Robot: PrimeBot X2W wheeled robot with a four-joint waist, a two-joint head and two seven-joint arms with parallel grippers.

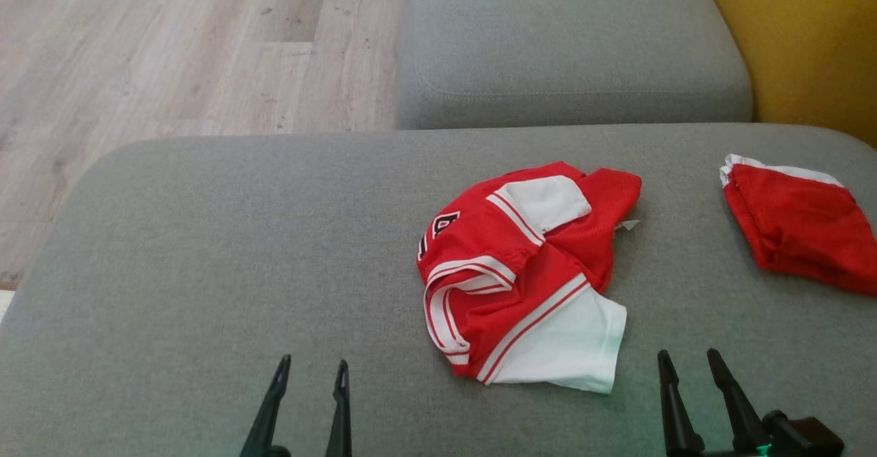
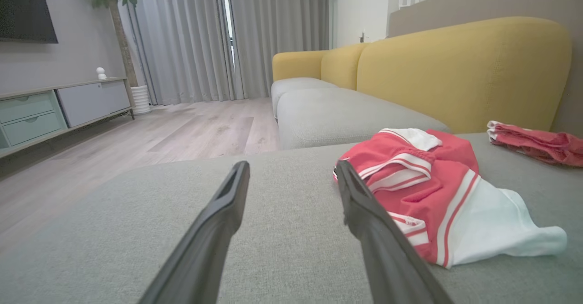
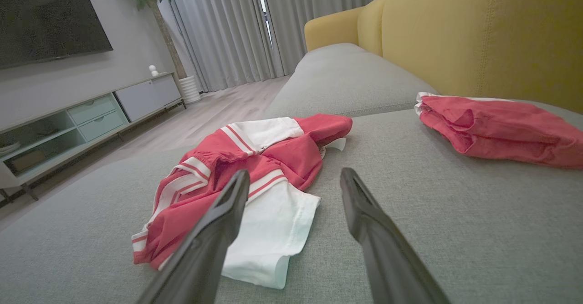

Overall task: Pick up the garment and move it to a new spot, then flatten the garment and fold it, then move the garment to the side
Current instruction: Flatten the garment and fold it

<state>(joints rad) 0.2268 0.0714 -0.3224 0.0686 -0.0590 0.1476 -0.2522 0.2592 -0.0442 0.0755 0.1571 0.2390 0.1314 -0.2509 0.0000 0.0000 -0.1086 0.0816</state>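
Black letters (image 1: 444,226) show where the red garment (image 1: 526,272) curls under. I should expect more letters hidden in its folds when I pick it up.
A crumpled red garment (image 1: 527,272) with white sleeves and striped trim lies in a heap on the grey sofa seat (image 1: 205,258), right of centre. It also appears as the red garment (image 2: 423,190) to the right of my left fingers, and as the red garment (image 3: 241,176) ahead-left of my right fingers. My left gripper (image 1: 312,371) stands open near the seat's front edge, left of the garment, holding nothing. My right gripper (image 1: 688,364) is open too, just right of the white sleeve, apart from it.
A second red garment (image 1: 801,231), folded with a white edge, rests at the seat's far right. A second grey cushion (image 1: 569,39) lies beyond, with the yellow backrest (image 1: 808,39) at right. Wooden floor (image 1: 171,46) spreads to the left. A cabinet (image 2: 59,108) stands by the wall.
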